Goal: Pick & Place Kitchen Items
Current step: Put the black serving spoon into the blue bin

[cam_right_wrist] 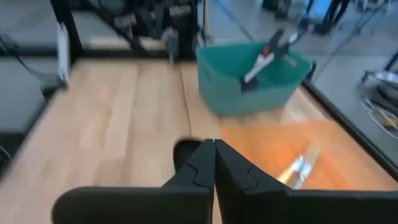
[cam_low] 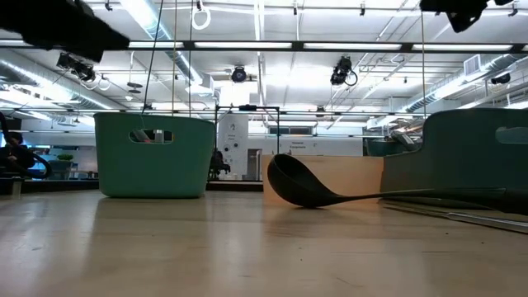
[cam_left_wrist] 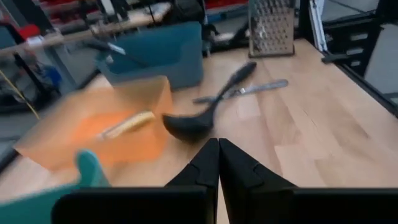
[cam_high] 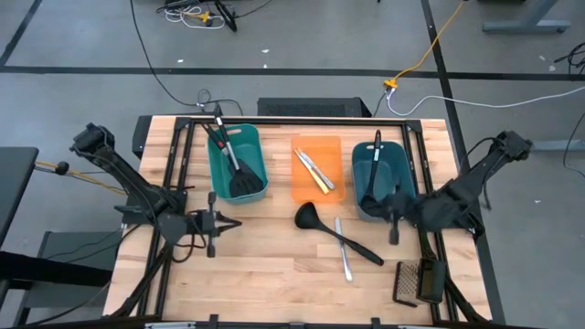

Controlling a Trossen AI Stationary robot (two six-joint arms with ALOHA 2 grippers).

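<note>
I should move my left gripper back and lift the ladle [cam_high: 333, 232] by its handle with my right gripper, because the ladle's handle crosses the silver knife [cam_high: 342, 238] closer to my right gripper.
A black ladle [cam_high: 334, 233] lies flat on the wooden table near its middle, and a silver knife [cam_high: 344, 249] lies beside its handle. The orange tray [cam_high: 316, 146] holds two slim knives [cam_high: 315, 171]. Black spatulas [cam_high: 236, 169] stand in the green tub [cam_high: 219, 169], leaning on its far rim. Another black utensil [cam_high: 377, 164] lies in the darker teal tub [cam_high: 402, 169]. My left gripper [cam_high: 233, 222] hovers shut near the table's left side, pointing at the ladle [cam_left_wrist: 205, 118]. My right gripper [cam_high: 384, 212] is shut above the darker tub's near corner, with the ladle's bowl [cam_right_wrist: 185, 152] just ahead of it.
A dark mesh grater [cam_high: 407, 281] lies at the near right corner. A black frame [cam_high: 302, 122] runs around the table top. Bare wood stretches along the near edge, left of the ladle. The low view shows the ladle [cam_low: 305, 186] between the two tubs.
</note>
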